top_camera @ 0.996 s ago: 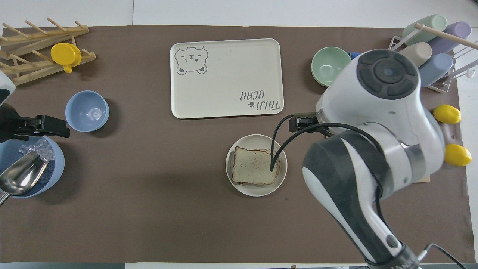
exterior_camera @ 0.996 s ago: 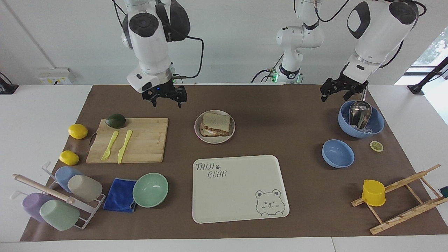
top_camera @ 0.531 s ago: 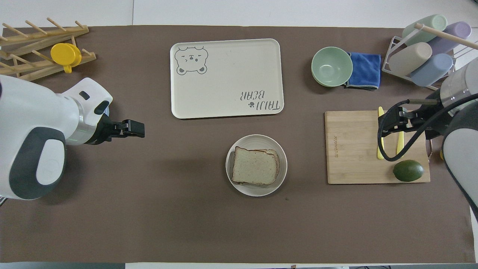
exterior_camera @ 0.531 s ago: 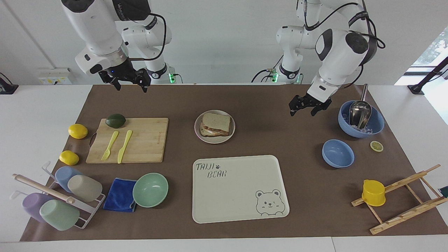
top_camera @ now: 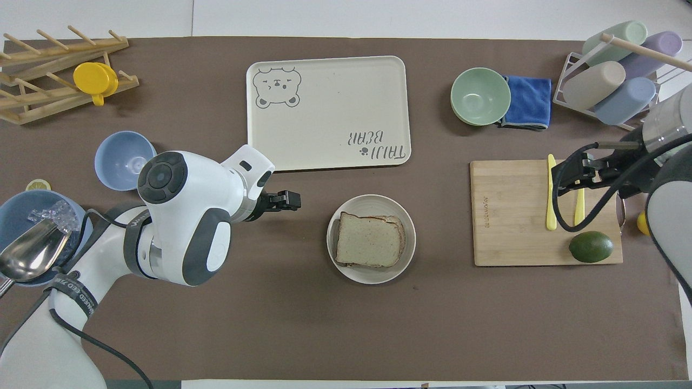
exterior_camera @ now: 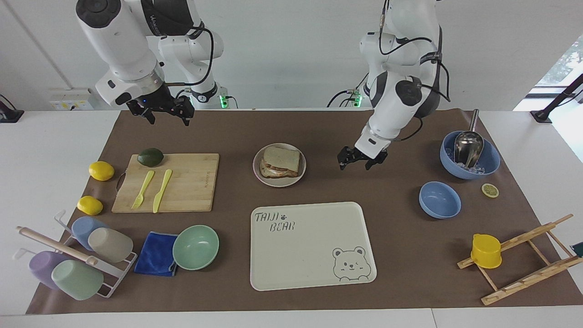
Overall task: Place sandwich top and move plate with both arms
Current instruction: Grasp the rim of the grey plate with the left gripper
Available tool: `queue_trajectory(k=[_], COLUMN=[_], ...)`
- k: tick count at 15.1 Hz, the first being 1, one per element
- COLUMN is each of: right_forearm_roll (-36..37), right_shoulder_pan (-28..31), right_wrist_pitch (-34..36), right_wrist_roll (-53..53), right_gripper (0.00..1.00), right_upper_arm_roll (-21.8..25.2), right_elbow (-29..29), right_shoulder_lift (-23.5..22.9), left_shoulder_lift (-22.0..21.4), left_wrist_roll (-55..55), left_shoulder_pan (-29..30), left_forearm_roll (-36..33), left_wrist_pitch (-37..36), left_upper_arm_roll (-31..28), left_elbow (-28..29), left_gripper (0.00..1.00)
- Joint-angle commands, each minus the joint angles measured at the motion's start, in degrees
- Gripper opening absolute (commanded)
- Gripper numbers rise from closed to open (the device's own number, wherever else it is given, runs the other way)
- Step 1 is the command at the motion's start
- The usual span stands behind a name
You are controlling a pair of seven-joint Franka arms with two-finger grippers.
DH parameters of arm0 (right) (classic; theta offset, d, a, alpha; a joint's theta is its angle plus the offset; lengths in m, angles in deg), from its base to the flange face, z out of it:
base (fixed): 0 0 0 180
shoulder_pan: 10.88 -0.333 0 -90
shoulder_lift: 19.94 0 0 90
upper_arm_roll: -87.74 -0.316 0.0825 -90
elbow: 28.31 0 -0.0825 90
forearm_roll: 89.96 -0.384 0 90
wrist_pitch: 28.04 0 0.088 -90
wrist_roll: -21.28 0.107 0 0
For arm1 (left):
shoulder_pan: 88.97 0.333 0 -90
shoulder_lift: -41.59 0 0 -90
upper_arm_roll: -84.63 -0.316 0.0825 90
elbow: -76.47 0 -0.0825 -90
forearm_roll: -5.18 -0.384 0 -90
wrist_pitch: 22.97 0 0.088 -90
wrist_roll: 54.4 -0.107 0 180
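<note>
The mat [top_camera: 314, 219] is clear from the robot's left gripper to the plate's exposed rim [top_camera: 332, 230], so the left gripper should keep moving in until its fingers are on both sides of that rim and close.
The sandwich top [exterior_camera: 282, 159] [top_camera: 367, 238], a pale speckled slice with a brown crust, lies on a stacked sandwich on the small round plate [exterior_camera: 279, 182] [top_camera: 373, 202] in the middle of the brown mat. My left gripper [exterior_camera: 362, 162] [top_camera: 289, 200] hangs low and open, beside the plate toward the left arm's end, touching nothing. My right gripper [exterior_camera: 160, 112] [top_camera: 576, 174] is raised and open over the wooden cutting board [exterior_camera: 191, 182], holding nothing.
A cream bear tray [exterior_camera: 314, 255] lies farther from the robots than the plate. The board carries an avocado [exterior_camera: 150, 157], a fork and a knife. A mint bowl [exterior_camera: 196, 247], a blue cloth, a cup rack, two blue bowls [exterior_camera: 439, 199], lemons and a wooden rack line the edges.
The left gripper swung from above the ice bowl down toward the plate. The right gripper pulled away from beside the plate to over the cutting board. The sandwich has not moved.
</note>
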Motion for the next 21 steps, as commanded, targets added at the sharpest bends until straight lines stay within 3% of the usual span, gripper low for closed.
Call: queue_trajectory(k=[1,7,21], right_forearm_roll=[-0.5,0.0,-0.1], right_shoulder_pan=[2.8,6.4,6.3], right_wrist_pitch=[1.4,2.3,0.4], right_wrist_roll=[-1.3,-4.8,-13.0], right_gripper=[1.00,1.00,1.00], right_upper_arm_roll=[-0.4,-1.9,3.2], right_elbow=[0.1,0.9,-0.2], right_shoulder_lift=[1.6,1.3,0.8], left_shoulder_lift=[2.8,5.3,4.7], left_wrist_roll=[1.2,3.2,5.1], left_shoulder_pan=[-3.5,-7.4,-13.1], left_forearm_roll=[3.2,3.4,3.4], left_wrist_pitch=[5.7,6.9,4.6], left_upper_arm_roll=[-1.0,-1.0,-1.0], left_elbow=[0.7,0.6,0.4], left_gripper=[1.00,1.00,1.00])
